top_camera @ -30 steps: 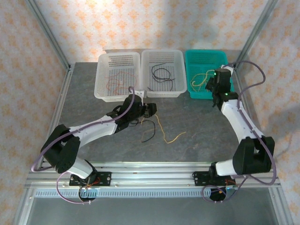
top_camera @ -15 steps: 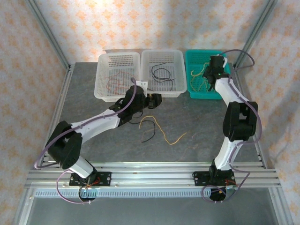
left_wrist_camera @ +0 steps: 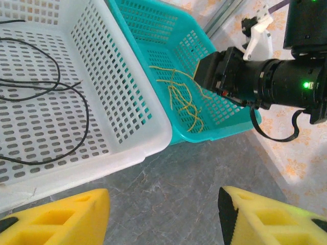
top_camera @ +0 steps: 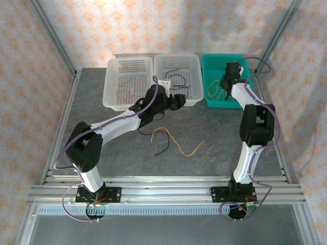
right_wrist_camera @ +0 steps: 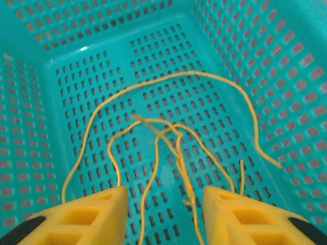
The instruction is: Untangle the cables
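Note:
The yellow cable (top_camera: 175,141) lies over the black cable, so my open right gripper should keep moving out of the teal basket and then close on it by their crossing (top_camera: 167,132).
On the table lie a black cable (top_camera: 160,144) and a yellow cable (top_camera: 180,146), crossing each other. My left gripper (top_camera: 177,100) (left_wrist_camera: 163,204) hovers open above bare table by the front of the middle white basket (top_camera: 190,100), nothing between its fingers. That basket holds a black cable (top_camera: 177,79) (left_wrist_camera: 61,109). My right gripper (top_camera: 225,82) (right_wrist_camera: 164,199) is open inside the teal basket (top_camera: 240,61) (right_wrist_camera: 30,117), its fingers straddling loose yellow cables (right_wrist_camera: 179,140) (left_wrist_camera: 179,97). Reddish-brown cable (top_camera: 127,92) lies in the left white basket (top_camera: 110,99).
The three baskets stand in a row at the back of the table. In the left wrist view the right arm's black wrist (left_wrist_camera: 255,76) hangs over the teal basket (left_wrist_camera: 153,30). Metal frame posts (top_camera: 53,41) flank the table.
My left gripper has moved away from the table cables, up and right to the middle basket's front. My right gripper has swung left and down into the teal basket.

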Robot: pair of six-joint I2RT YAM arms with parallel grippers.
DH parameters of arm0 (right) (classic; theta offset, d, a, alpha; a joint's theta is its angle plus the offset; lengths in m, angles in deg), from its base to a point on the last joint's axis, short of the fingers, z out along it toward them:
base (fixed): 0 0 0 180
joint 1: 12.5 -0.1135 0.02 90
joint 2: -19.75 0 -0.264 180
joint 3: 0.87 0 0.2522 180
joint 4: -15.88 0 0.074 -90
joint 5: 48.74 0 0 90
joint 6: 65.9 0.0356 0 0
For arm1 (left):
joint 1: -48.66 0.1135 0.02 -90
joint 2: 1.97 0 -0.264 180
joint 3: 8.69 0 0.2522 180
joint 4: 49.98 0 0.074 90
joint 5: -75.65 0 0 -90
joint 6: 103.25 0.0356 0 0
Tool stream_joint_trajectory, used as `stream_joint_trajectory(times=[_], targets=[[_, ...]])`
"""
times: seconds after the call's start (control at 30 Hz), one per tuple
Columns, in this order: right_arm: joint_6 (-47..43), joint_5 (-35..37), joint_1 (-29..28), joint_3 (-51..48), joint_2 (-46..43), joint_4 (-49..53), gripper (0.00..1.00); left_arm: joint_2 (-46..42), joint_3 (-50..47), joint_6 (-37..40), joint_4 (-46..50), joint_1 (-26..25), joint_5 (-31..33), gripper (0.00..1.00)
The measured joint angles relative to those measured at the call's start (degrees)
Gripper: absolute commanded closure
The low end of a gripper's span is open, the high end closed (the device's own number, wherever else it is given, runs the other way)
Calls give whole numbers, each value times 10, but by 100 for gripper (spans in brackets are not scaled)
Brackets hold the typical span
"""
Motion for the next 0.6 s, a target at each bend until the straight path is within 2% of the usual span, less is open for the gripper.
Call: stream_joint_trajectory(times=[0.17, 0.37, 0.47, 0.6], targets=[[-10, -12, 0, -48, -52, -4, 55, -3, -6, 0, 0, 0, -2, 41], [-25, -10, -8, -96, -162, -17, 55, -49, -65, 0, -2, 0, 3, 41], [-37, -6, -31, -120, -218, -20, 55, -94, -109, -1, -2, 0, 16, 41], [-69, -15, -95, -155, -273, -16, 55, -170, -177, -5, -4, 0, 41, 41]])
